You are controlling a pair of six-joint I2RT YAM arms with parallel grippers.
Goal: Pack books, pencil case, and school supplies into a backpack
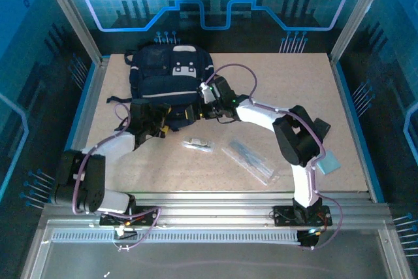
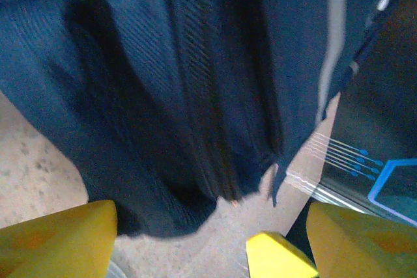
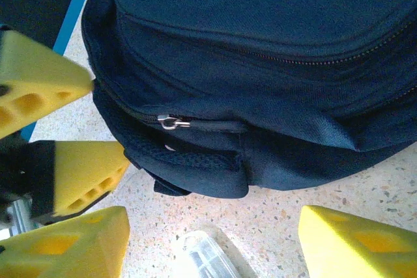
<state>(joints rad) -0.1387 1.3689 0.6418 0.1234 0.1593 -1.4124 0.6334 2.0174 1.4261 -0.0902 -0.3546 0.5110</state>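
Observation:
The backpack's near corner (image 3: 116, 120) sits loose at the ends of the left gripper's fingers, so the left gripper needs to reach in further and clamp the fabric (image 2: 203, 128) along the zip before opening it.
The navy backpack (image 1: 168, 73) lies flat at the back of the table, its closed zip pull (image 3: 172, 122) facing my right wrist view. My left gripper (image 1: 159, 124) sits at its near left edge, open, the yellow fingers (image 2: 58, 242) wide apart over dark fabric (image 2: 163, 83) and bare table. My right gripper (image 1: 199, 109) is at the near right edge, also open, its fingers (image 3: 358, 242) spread. The transparent pencil case (image 1: 251, 158) lies on the table to the right. The small pale school supplies piece (image 1: 198, 144) rests near the middle. The books are out of view.
A clear plastic end (image 3: 208, 255) lies on the table between my right fingers. A bright yellow tip (image 2: 280, 255) pokes in low in the left wrist view; what it is I cannot tell. A pale blue flat item (image 1: 328, 161) sits by the right arm.

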